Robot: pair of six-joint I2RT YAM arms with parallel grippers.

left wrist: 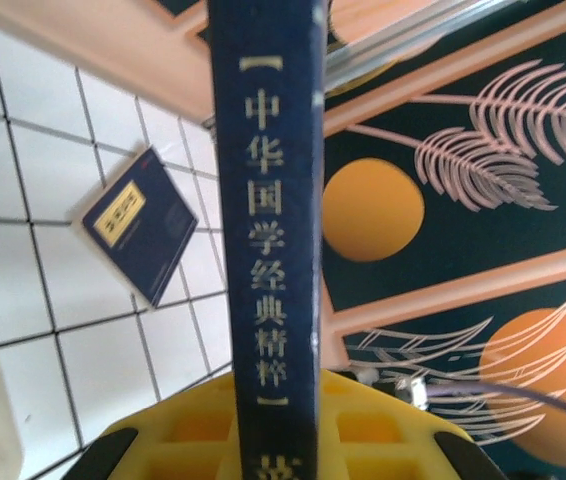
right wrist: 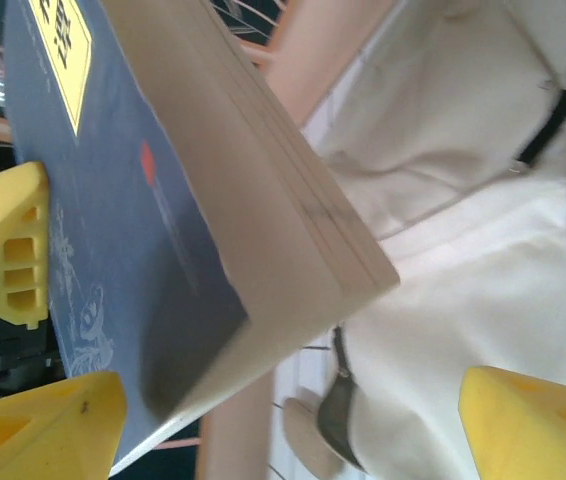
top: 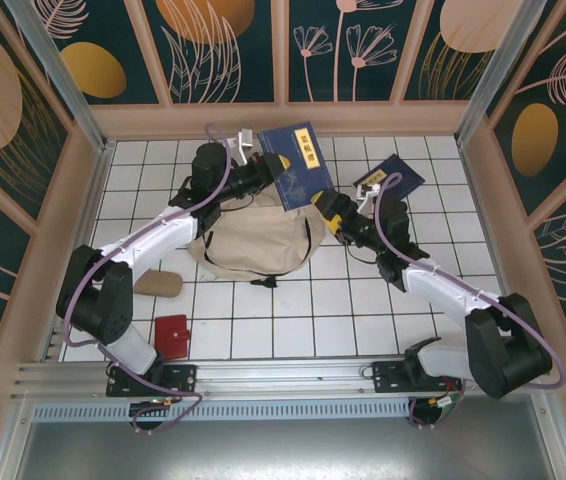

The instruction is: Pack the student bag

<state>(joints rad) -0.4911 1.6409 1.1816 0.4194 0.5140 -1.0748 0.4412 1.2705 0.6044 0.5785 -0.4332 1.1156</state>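
The navy-blue book (top: 299,168) will open a little at its loose end when I carry it, as thin dark splits (right wrist: 301,185) run along its page edges.
The student bag (top: 253,240), beige fabric with black straps, lies slumped in the middle of the tiled floor and shows as pale cloth (right wrist: 463,200) in the right wrist view. Above its far edge my left gripper (top: 268,172) is shut on a navy-blue book (top: 298,165) with a yellow label. In the left wrist view the book's spine (left wrist: 268,200) stands between the yellow jaws of the left gripper (left wrist: 268,440). My right gripper (top: 335,212) is open just right of the book's lower corner. Its yellow fingers (right wrist: 533,420) stand wide apart, with the book (right wrist: 163,200) beside the left one, untouched.
A second navy book (top: 390,180) lies on the tiles at the back right, also seen as a small navy book (left wrist: 141,222) from the left wrist. A small red flat item (top: 172,335) lies front left, a tan flap (top: 158,283) beside the bag. Wooden walls (top: 283,118) enclose the floor.
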